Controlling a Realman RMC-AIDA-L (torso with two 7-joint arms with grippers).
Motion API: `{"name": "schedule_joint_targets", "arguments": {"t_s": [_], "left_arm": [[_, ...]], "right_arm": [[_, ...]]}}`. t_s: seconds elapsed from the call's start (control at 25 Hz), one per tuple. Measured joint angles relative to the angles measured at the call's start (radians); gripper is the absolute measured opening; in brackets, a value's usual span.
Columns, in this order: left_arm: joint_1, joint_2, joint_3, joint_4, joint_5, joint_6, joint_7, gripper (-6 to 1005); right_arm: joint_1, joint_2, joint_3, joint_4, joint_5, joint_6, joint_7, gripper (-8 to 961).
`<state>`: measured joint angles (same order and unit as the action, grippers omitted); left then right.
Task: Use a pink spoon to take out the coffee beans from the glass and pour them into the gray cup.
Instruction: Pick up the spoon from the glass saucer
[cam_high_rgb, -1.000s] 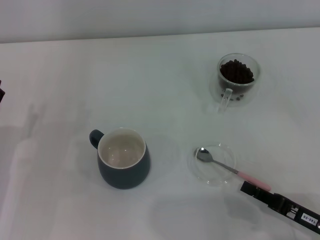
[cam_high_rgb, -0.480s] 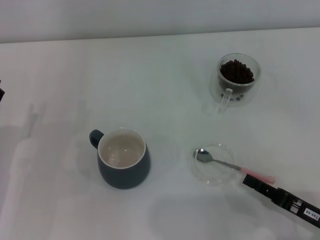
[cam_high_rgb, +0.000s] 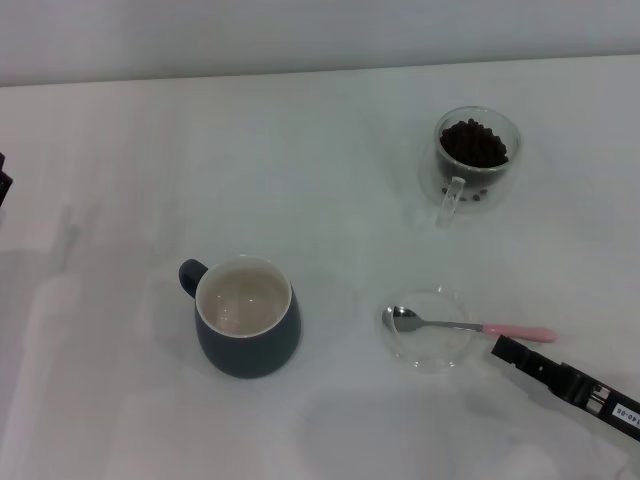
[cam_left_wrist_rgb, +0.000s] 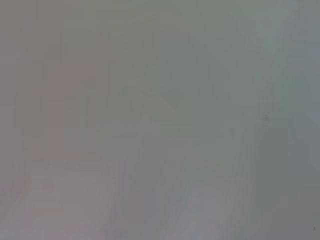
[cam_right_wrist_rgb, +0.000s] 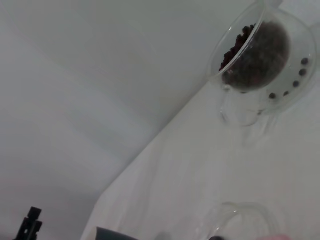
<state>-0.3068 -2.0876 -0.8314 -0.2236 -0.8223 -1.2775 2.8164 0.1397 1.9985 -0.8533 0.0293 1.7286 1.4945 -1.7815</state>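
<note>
The pink spoon's handle (cam_high_rgb: 507, 331) is beyond my right gripper's fingers, so next I open them and reach over the handle's middle (cam_high_rgb: 521, 333) before I close and lift.
The pink spoon (cam_high_rgb: 470, 326) lies with its metal bowl in a flat clear glass dish (cam_high_rgb: 440, 355), its pink handle pointing right over the rim. My right gripper (cam_high_rgb: 505, 350) is low at the front right, its tip just below the pink handle. The glass (cam_high_rgb: 478, 158), heaped with dark coffee beans (cam_high_rgb: 473, 142), stands at the back right. It also shows in the right wrist view (cam_right_wrist_rgb: 260, 60). The gray cup (cam_high_rgb: 247, 318), cream inside, stands left of the dish with no beans visible in it. My left gripper (cam_high_rgb: 3, 182) is parked at the far left edge.
The white table (cam_high_rgb: 320, 180) stretches between the cup, dish and glass. The glass's clear handle (cam_high_rgb: 452, 200) points toward the front. The left wrist view shows only a plain grey surface.
The spoon has swung in the dish, its handle turning from the front right to point straight right. My right gripper has moved slightly toward the back.
</note>
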Motion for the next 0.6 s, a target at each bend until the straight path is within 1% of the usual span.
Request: {"name": "schedule_joint_targets", "arguments": {"t_s": [0.2,0.44,0.6], "left_arm": [[0.0,0.001,0.0,-0.003,0.0,0.002,0.0,882],[0.001,0.001,-0.001,-0.003,-0.001,0.001,0.0,882],[0.001,0.001,-0.002,-0.004,-0.008,0.001,0.0,883]], "right_arm": [[-0.001,0.001,0.008,-0.019,0.0,-0.022,-0.016,306],[0.005,0.003,0.018,-0.023,0.005,-0.02,-0.048,361],[0.007,0.003,0.03,-0.026,0.008,-0.014,-0.041,508]]}}
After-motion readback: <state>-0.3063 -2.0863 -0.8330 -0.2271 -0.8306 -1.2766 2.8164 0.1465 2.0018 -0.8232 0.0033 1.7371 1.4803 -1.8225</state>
